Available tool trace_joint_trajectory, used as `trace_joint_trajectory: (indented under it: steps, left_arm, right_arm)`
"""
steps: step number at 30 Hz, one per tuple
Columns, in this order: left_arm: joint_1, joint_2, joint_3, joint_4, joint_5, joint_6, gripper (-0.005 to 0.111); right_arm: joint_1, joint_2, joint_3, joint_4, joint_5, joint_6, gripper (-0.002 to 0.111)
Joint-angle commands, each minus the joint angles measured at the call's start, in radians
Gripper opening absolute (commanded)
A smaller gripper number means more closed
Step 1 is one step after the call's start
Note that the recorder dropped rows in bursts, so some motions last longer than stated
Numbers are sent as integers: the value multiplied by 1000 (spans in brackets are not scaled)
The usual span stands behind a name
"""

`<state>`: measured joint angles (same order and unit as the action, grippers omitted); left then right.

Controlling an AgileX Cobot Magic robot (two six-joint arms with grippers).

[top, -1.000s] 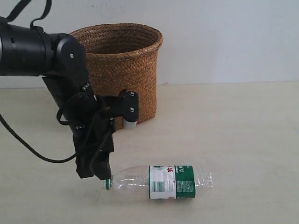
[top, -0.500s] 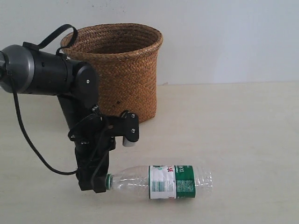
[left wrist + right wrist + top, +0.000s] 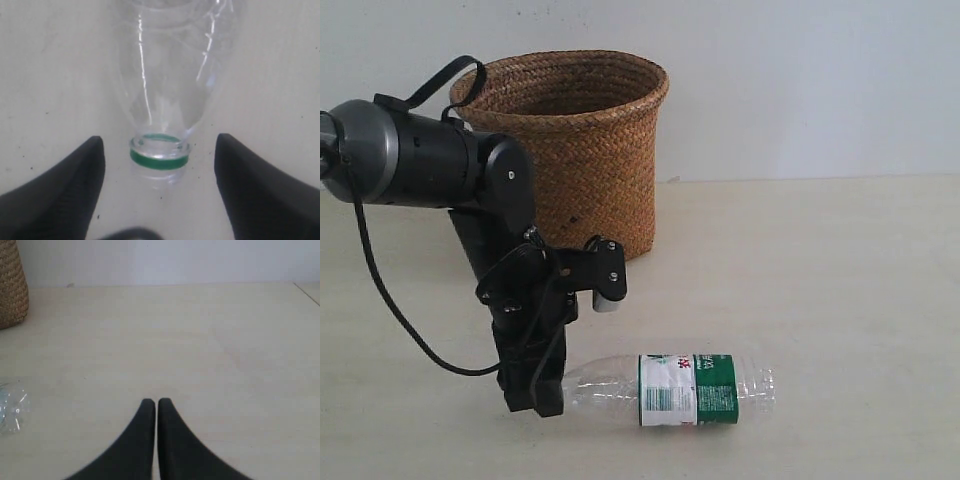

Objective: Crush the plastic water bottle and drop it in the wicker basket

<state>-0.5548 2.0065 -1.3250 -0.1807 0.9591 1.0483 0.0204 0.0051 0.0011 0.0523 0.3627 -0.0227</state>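
The plastic water bottle (image 3: 687, 390) will slide and turn in one piece when I pull its neck, because the clear shoulder (image 3: 611, 385) is round and free of creases.
The plastic water bottle (image 3: 670, 388) lies on its side on the table, its green-and-white label at mid-body and its neck pointing left. In the left wrist view the bottle (image 3: 170, 75) shows a green ring round the neck above a clear threaded mouth; no cap shows. My left gripper (image 3: 545, 395) (image 3: 160, 139) is open, with one dark finger (image 3: 75, 175) on each side of the neck and not touching it. The wicker basket (image 3: 580, 130) stands behind the left arm. My right gripper (image 3: 156, 401) is shut on nothing, well above bare table.
The pale table (image 3: 840, 280) stretches right of the bottle. In the right wrist view the basket (image 3: 12, 285) and the bottle's clear base (image 3: 12, 412) are both at the left edge. A black cable (image 3: 380, 290) loops off the left arm.
The left gripper has come down and slid toward the bottle; its fingers now flank the neck and hide it in the exterior view. The bottle has not moved.
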Motion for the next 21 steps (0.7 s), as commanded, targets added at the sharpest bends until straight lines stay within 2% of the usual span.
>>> trace_joint_trajectory:
  steps: [1,14,17,21]
  left_arm:
    - [-8,33,-9,-14,1,4,58]
    - [-8,43,-9,-26,-28,12,58]
    - [-8,43,-9,-50,-28,26,50]
    - [-8,43,-9,-55,-28,30,30]
  right_arm:
    - [2,-5,-1,-2,-6,-1,0]
    - [2,-5,-1,-2,1,-1,0]
    - [2,-5,-1,-5,1,-1,0]
    - [2,-5,-1,-5,1,-1,0]
